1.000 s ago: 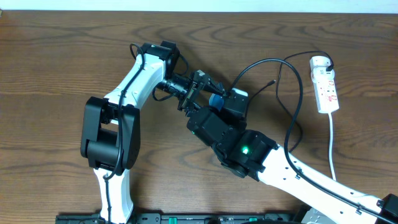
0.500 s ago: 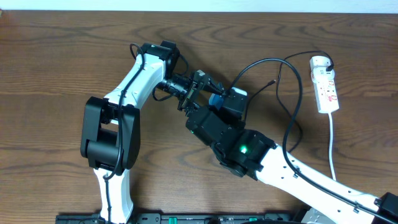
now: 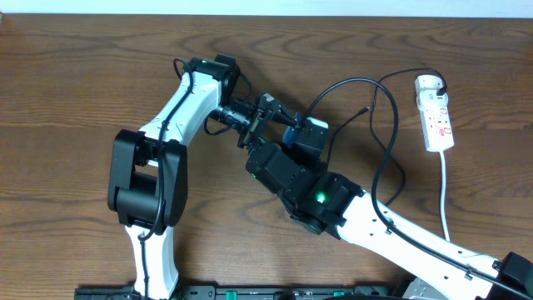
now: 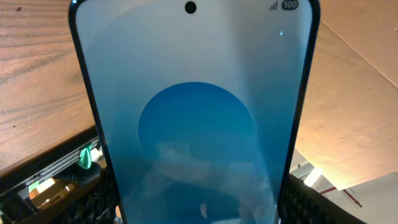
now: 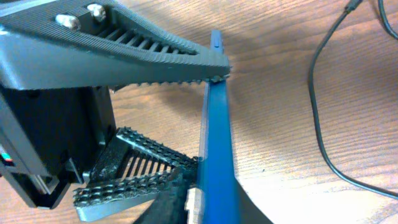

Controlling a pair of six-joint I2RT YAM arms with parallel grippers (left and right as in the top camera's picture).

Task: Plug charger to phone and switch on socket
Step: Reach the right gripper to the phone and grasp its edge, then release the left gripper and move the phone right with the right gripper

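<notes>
My left gripper should open, turn around and grip the phone's flat sides [image 4: 199,124], because it spans the phone's side edges [image 4: 302,112] while my right gripper pinches the phone.
The phone [image 4: 196,112], its screen lit blue, fills the left wrist view. My left gripper [image 4: 199,208] is shut across its width, with a black finger [image 4: 93,199] at each side edge. In the right wrist view the phone [image 5: 214,130] stands on edge above the table. My right gripper [image 5: 214,202] is shut on its two faces near the lower end. Overhead, both grippers meet at the phone [image 3: 306,133] mid-table. The charger [image 3: 391,158] loops on the table to the right, its plug tip [image 3: 367,108] lying free. The socket [image 3: 437,117] lies at far right.
The socket's white cord [image 3: 446,196] runs toward the front edge at the right. My left arm's body [image 3: 150,179] stands at front left. The charger [image 5: 317,118] curves across the wood right of the phone.
My right gripper's jaws have closed onto the phone, and the right arm has edged slightly left. The left gripper has kept its hold without moving.
</notes>
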